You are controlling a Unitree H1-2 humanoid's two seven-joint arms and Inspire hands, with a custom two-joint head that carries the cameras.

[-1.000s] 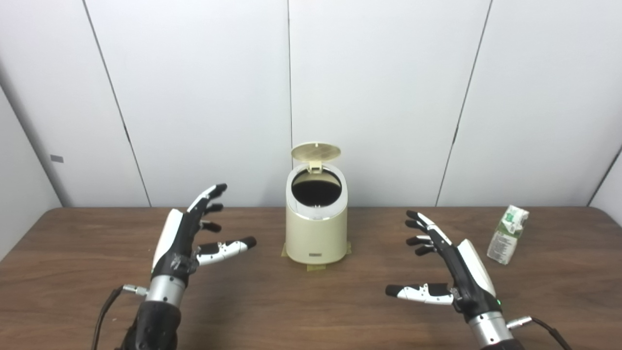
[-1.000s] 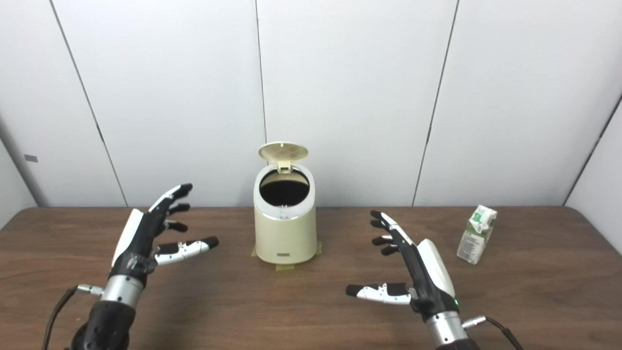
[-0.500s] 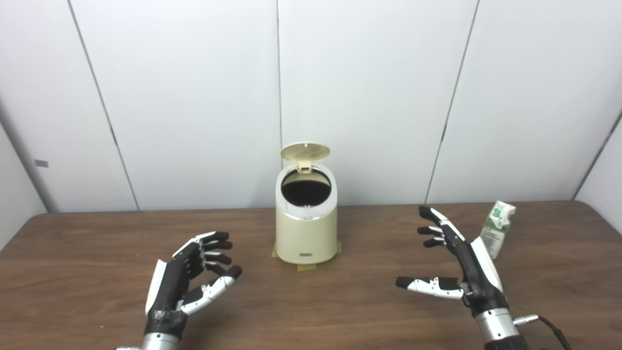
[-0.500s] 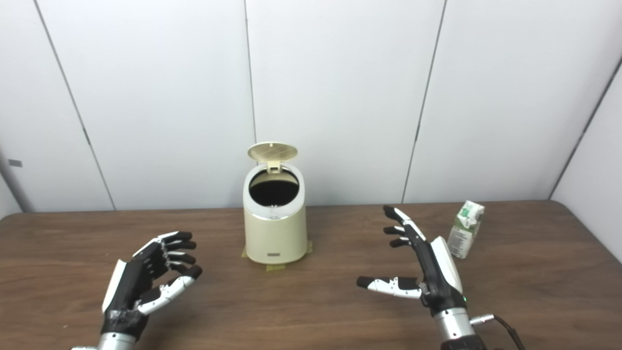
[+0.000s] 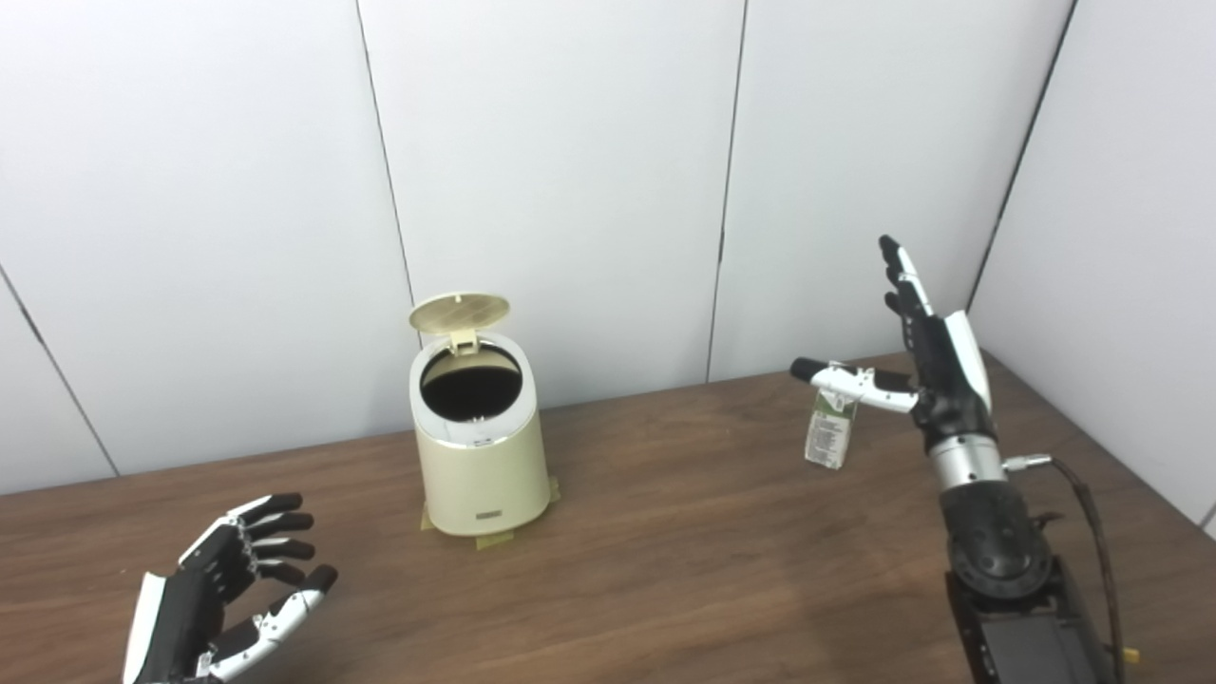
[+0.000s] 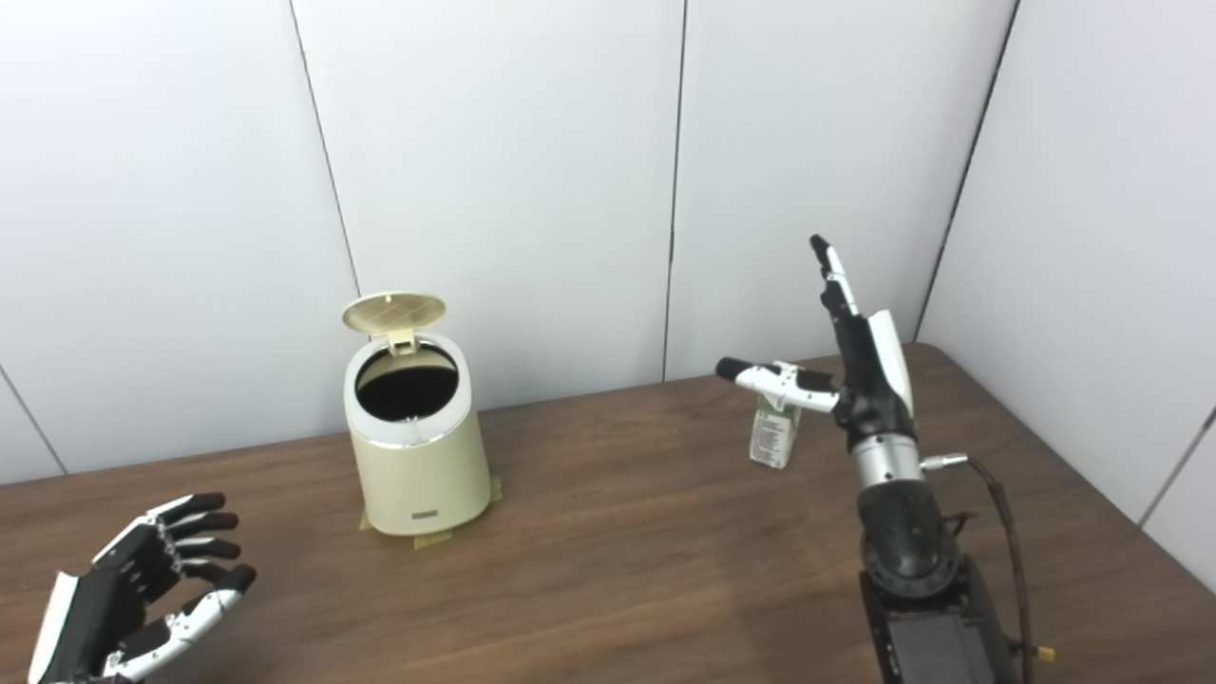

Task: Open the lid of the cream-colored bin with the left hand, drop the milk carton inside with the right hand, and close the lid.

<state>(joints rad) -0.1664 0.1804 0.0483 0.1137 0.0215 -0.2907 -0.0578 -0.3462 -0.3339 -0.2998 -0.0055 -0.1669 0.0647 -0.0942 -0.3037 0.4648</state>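
The bin's dark opening point(image 5: 472, 389) gapes wider than the milk carton point(image 5: 829, 431), so I expect the milk carton to sink fully below the bin's rim when I drop it.
The cream-colored bin point(image 5: 480, 446) stands on the brown table with its round lid point(image 5: 460, 312) flipped up and its dark inside showing. The green and white milk carton point(image 5: 830, 430) stands upright on the table far to the right, also in the right eye view point(image 6: 774, 432). My right hand point(image 5: 926, 347) is open and raised above and in front of the carton, thumb stretched over its top, not holding it. My left hand point(image 5: 214, 603) is open with curled fingers, low at the near left, well away from the bin.
Tape strips point(image 5: 494, 540) mark the bin's foot on the table point(image 5: 665, 551). White wall panels stand close behind, and a side wall closes the right. The table's right edge point(image 6: 1092, 494) runs near the right arm.
The camera has turned right, shifting the scene left. My right hand rose and went forward to the carton. My left hand dropped lower and back toward the near left.
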